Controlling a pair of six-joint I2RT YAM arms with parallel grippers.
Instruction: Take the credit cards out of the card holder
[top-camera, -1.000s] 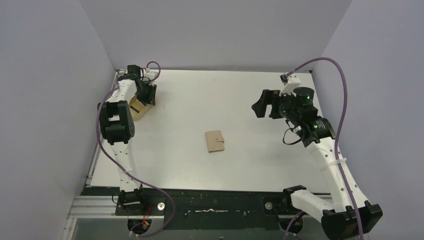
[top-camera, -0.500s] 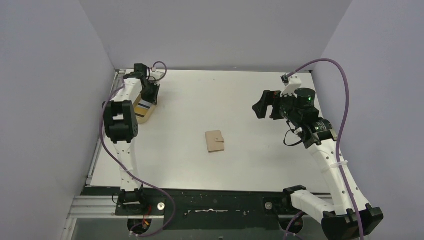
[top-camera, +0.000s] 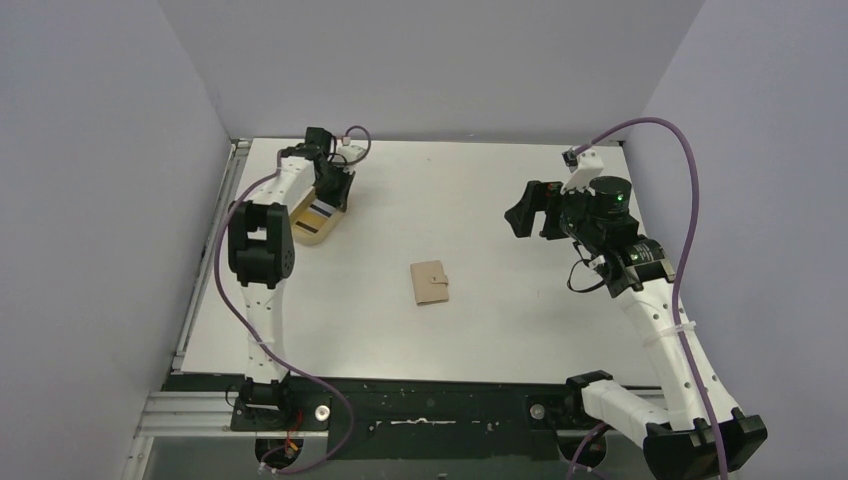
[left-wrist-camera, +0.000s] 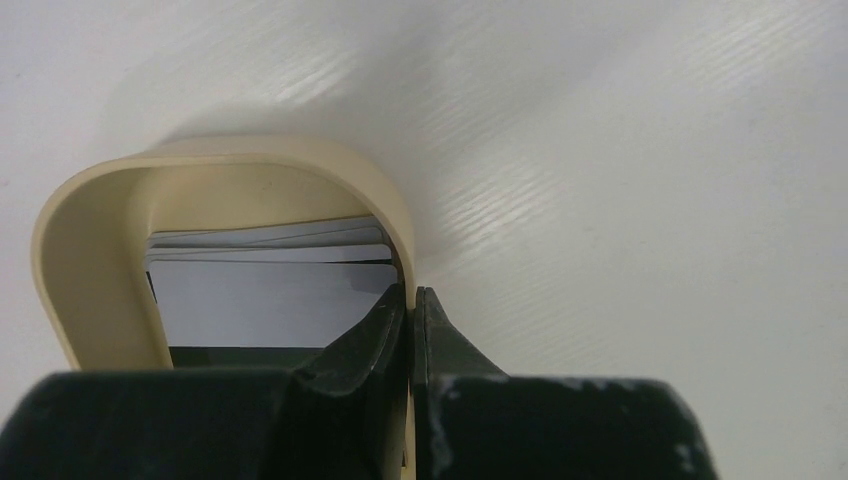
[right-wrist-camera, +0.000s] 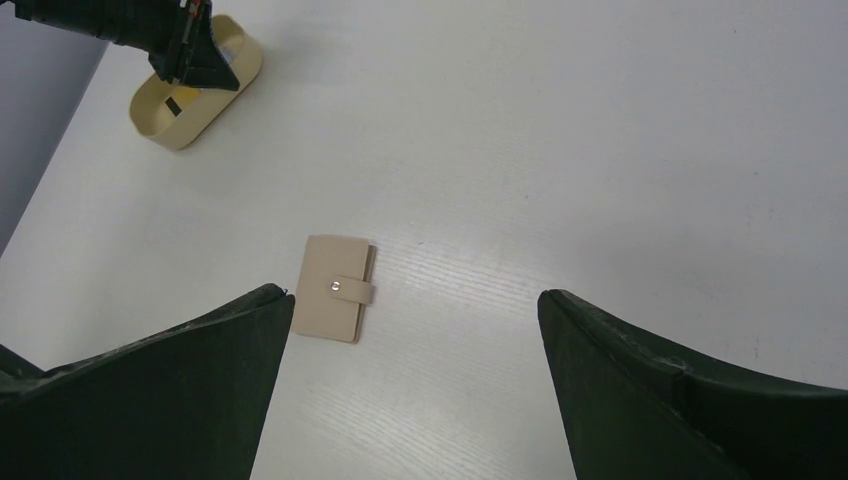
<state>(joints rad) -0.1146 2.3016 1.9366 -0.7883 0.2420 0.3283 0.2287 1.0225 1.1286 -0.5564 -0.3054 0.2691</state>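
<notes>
The robot's left gripper is holding the tan tray's side (top-camera: 336, 222) and the table (top-camera: 404, 214) behind the card holder is clear, so the robot should keep moving the tray until the tray stands there.
The card holder (top-camera: 430, 283) lies closed and flat mid-table, its snap tab fastened; the right wrist view shows it (right-wrist-camera: 335, 288) just off my left fingertip. The credit cards (left-wrist-camera: 260, 295), whitish with a dark stripe, lie stacked inside an oval tan tray (left-wrist-camera: 90, 270) at the back left (top-camera: 312, 236). My left gripper (left-wrist-camera: 410, 295) is shut on the tray's right wall, one finger inside and one outside. My right gripper (right-wrist-camera: 415, 293) hangs open above the table's right half (top-camera: 520, 215), holding nothing.
The left and right walls of the enclosure stand close to the table's edges. The left arm's purple cable (top-camera: 352, 135) loops near the back edge. The tray and left gripper (right-wrist-camera: 200, 60) also show at the right wrist view's top left.
My left gripper has shut on the tray's wall and pulled the tray with its cards rightward, away from the left wall. The right arm and the card holder have stayed put.
</notes>
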